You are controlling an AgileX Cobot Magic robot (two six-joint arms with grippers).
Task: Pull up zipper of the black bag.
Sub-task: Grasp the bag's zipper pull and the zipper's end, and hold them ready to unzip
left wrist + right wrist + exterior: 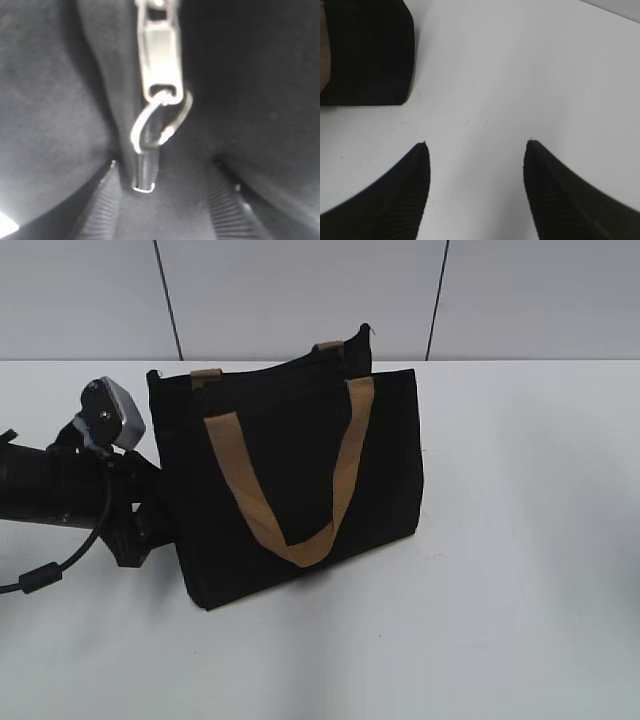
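The silver pull [161, 57] is near the zipper's metal end stop [144, 189], so I expect the pull to slide toward the bag's far end when I pull it.
The black bag [290, 470] stands upright on the white table, one tan handle hanging down its front. My left gripper [140, 525] is at the bag's left end. In the left wrist view its jaws [166, 162] are spread apart and pressed against black bag fabric. The zipper's silver pull [160, 55] with a small metal ring [156, 125] sits just beyond the fingertips, between them, untouched. My right gripper [476, 145] is open and empty over bare table, with a bag corner [370, 55] at the upper left. It is out of the exterior view.
The white table [520, 540] stretches to the right and front of the bag. A grey panelled wall [300, 290] stands behind. The left arm's cable [45, 575] hangs at the left edge.
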